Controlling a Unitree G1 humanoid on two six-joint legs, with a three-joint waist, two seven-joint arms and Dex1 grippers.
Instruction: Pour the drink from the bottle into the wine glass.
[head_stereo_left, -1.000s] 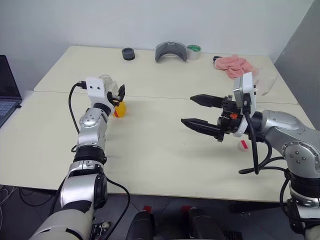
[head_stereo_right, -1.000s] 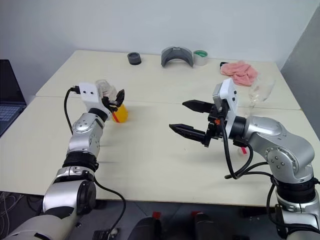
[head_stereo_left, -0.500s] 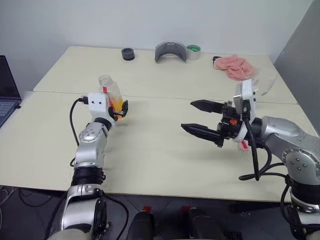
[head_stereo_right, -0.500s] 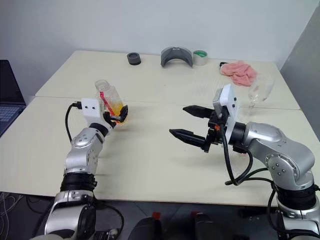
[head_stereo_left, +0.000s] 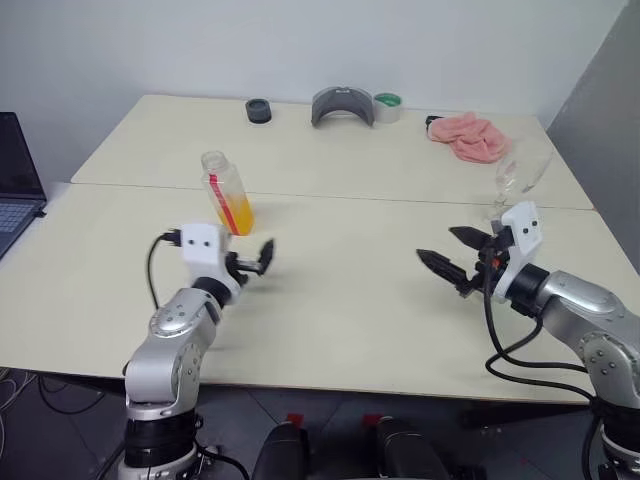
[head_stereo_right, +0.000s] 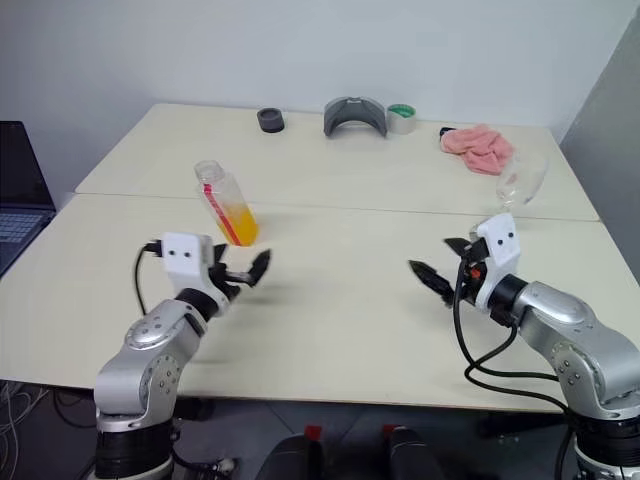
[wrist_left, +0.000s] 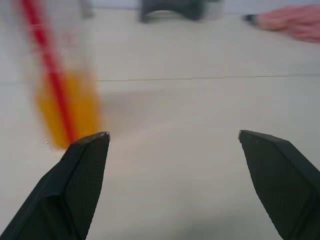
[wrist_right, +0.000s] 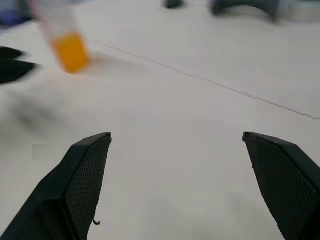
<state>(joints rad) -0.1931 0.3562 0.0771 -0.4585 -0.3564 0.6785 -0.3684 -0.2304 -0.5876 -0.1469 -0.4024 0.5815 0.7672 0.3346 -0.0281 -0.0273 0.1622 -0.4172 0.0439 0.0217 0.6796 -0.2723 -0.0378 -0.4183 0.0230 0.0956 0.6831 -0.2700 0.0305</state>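
The orange drink (head_stereo_left: 237, 215) is low down, below the bottle's opening (head_stereo_left: 213, 159). It will get to the opening when I tip the bottle until it is almost level.
The bottle (head_stereo_left: 227, 193) stands on the table left of centre, clear with a red strip down its side. The orange drink (head_stereo_left: 237, 213) fills its lower half. My left gripper (head_stereo_left: 262, 258) is open and empty, level, a little nearer to me than the bottle and apart from it. In the left wrist view the bottle (wrist_left: 60, 90) is a blur beyond one finger (wrist_left: 82, 175). The wine glass (head_stereo_right: 520, 178) stands at the right, behind my right gripper (head_stereo_left: 436, 244), which is open, empty and pointing left. The right wrist view shows the bottle (wrist_right: 67, 42) far off.
A laptop (head_stereo_left: 15, 190) sits at the table's left edge. Along the far edge lie a black round piece (head_stereo_left: 258, 109), a grey curved object (head_stereo_left: 342, 104), a tape roll (head_stereo_left: 387, 102) and a pink cloth (head_stereo_left: 468, 135). Bare tabletop (head_stereo_left: 350, 270) lies between the grippers.
My left gripper has come off the bottle and drawn back toward me, leaving the bottle standing. My right gripper has dropped lower and swung out to the right.
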